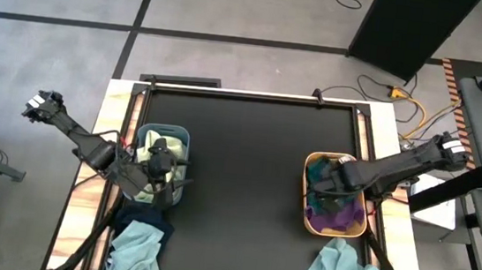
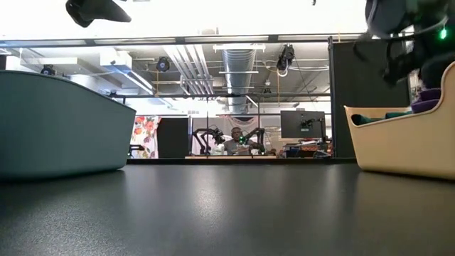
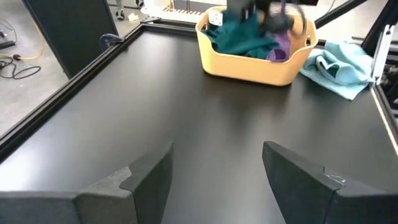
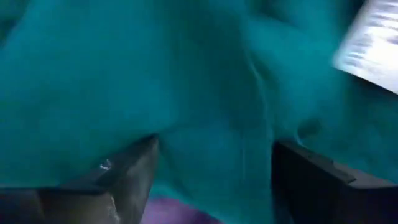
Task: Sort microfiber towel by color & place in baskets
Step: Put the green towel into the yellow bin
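My left gripper should first pull the navy cloth point(image 1: 146, 217) and the light blue-grey cloth toward the table's middle point(image 1: 224, 222), because the navy cloth lies against the light blue-grey one, far from my right gripper.
The grey-blue basket point(image 1: 163, 134) sits at the table's left and holds pale yellow-green cloths point(image 1: 178, 185). My left gripper point(image 1: 171, 166) hovers over it, open point(image 3: 217, 180), pointing toward the table's right. The orange-tan basket point(image 1: 308, 195) at the right holds a dark teal cloth point(image 4: 186, 81) and a purple cloth point(image 1: 339, 217). My right gripper point(image 1: 325, 186) is down in this basket, its open fingers point(image 4: 214, 174) right at the teal cloth. More cloths lie on the table at the near edge: light blue-grey point(image 1: 135, 251) with navy point(image 1: 151, 223), and another light blue one point(image 1: 343, 269). My right gripper reaches down from above into the orange-tan basket. Its open fingers point(image 4: 127, 171) stand wide apart right at the teal cloth's folds point(image 4: 205, 143). Whether they touch the cloth, I cannot tell. My left gripper touches nothing.
Bare black table top point(image 1: 245, 180) lies between the two baskets. A raised frame point(image 1: 254, 95) runs along the far edge. Cables point(image 1: 404, 98) lie on the floor beyond the far right corner. A person point(image 2: 238, 144) sits far off in the room behind.
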You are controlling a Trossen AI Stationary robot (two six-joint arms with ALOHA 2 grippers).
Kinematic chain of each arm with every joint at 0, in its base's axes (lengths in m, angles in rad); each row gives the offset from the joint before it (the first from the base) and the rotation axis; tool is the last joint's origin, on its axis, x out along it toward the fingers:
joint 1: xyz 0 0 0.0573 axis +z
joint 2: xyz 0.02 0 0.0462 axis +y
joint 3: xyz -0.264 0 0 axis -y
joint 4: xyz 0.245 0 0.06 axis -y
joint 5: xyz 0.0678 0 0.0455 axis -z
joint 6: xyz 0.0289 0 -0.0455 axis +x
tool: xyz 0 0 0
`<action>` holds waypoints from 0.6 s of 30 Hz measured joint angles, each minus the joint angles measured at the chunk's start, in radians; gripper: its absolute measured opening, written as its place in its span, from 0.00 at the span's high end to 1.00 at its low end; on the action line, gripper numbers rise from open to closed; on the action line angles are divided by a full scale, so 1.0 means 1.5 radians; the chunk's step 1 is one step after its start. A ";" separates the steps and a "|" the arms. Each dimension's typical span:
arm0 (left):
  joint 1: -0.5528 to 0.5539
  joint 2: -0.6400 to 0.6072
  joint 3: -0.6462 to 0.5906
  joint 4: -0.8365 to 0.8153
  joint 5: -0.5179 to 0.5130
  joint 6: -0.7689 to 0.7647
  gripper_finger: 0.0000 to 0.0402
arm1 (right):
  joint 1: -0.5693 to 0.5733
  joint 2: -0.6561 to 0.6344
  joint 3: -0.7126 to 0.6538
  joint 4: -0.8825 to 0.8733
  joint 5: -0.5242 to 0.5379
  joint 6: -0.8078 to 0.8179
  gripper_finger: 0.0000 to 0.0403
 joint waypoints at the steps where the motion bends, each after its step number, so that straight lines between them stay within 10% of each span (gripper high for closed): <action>1: 0.000 0.000 0.000 0.005 0.000 0.000 0.43 | -0.005 0.005 -0.026 0.058 -0.014 -0.019 0.28; 8: 0.000 0.000 0.000 0.072 0.071 0.025 0.43 | -0.030 0.074 -0.096 0.267 -0.025 -0.103 0.26; 18: -0.031 0.034 0.000 0.076 0.231 -0.032 0.43 | -0.020 0.033 0.002 0.045 0.033 -0.102 0.23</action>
